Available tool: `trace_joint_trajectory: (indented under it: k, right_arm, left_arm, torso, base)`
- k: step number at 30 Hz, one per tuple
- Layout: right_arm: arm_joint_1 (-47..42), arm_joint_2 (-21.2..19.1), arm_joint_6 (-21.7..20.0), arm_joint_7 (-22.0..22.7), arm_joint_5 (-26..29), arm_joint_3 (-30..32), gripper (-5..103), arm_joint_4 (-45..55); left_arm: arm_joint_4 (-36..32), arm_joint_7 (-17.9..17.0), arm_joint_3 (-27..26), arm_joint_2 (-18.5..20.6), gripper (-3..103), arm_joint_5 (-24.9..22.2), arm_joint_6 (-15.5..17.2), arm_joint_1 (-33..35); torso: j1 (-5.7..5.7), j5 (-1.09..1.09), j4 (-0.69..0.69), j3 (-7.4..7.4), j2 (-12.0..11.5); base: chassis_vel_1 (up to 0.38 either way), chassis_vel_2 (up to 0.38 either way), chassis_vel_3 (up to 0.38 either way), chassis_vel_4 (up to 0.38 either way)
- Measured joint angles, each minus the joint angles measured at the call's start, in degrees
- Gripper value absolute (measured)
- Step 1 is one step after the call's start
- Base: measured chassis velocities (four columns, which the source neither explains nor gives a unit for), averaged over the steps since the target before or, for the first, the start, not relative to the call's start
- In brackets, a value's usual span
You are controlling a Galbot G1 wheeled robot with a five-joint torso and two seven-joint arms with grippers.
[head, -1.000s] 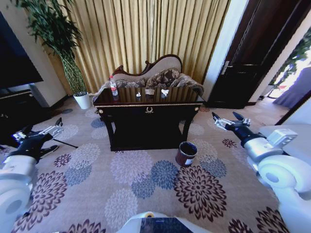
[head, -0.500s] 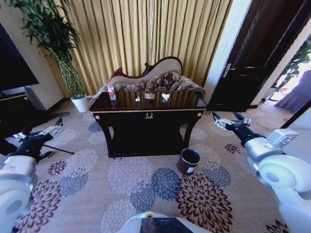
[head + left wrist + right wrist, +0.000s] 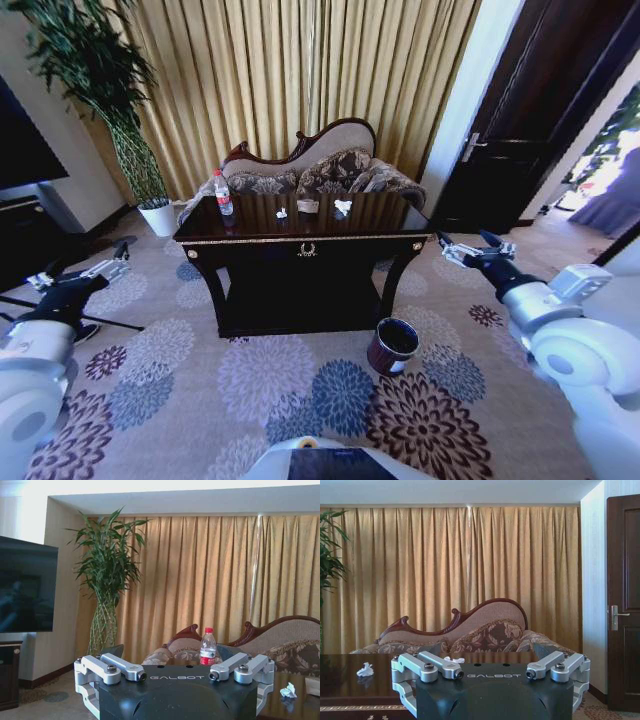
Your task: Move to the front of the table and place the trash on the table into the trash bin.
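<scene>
The white crumpled paper [image 3: 342,207] is lying with its ragged lobes bunched together. It will come up in one piece and stay puffed up when I lift it.
The dark wooden table [image 3: 300,243] stands straight ahead on the carpet. On its top a clear bottle with a red cap [image 3: 223,192] stands at the left end, and small white paper scraps [image 3: 343,207] lie near the middle. The maroon trash bin [image 3: 392,346] sits on the floor by the table's front right leg. My left gripper [image 3: 82,268] hangs open at the far left, short of the table. My right gripper [image 3: 467,245] hangs open off the table's right end. The left wrist view shows the bottle [image 3: 208,647] and a scrap [image 3: 288,690] beyond the open left gripper [image 3: 177,676]. A scrap [image 3: 365,670] lies on the table past the open right gripper [image 3: 493,674].
A carved sofa [image 3: 325,165] with cushions stands right behind the table, before gold curtains. A tall plant in a white pot [image 3: 155,215] and a black TV stand [image 3: 20,235] are at the left. A dark door [image 3: 530,140] is at the right. Flowered carpet lies between me and the table.
The whole head view has shifted: the table and bin now look nearer and larger, so the camera has come closer. Both arms keep the same pose, grippers open.
</scene>
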Motion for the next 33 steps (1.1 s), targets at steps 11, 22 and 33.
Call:
trace_joint_trajectory:
  k: [11,22,33]
  right_arm:
    - [0.1,0.0,0.0,0.0,0.0,-0.1,100,0.0]
    - [0.3,0.1,0.0,0.0,-0.1,-0.4,100,-0.2]
    - [0.5,0.2,0.0,-0.1,-0.2,-0.8,100,-0.3]
  left_arm:
    - [0.0,0.0,-0.2,0.0,100,0.0,-0.2,0.1]
    - [0.0,0.1,-0.3,-0.1,100,0.0,-0.2,0.2]
    - [0.0,0.1,-0.5,-0.3,100,0.0,-0.4,0.4]
  torso:
    - [0.00,-0.02,0.01,0.00,0.0]
    - [0.00,-0.01,0.00,0.00,0.0]
    - [0.00,-0.02,0.01,0.00,0.0]
  base:
    - [-0.163,0.161,0.166,-0.154]
    - [-0.175,0.166,0.171,-0.155]
    - [-0.157,0.160,0.165,-0.155]
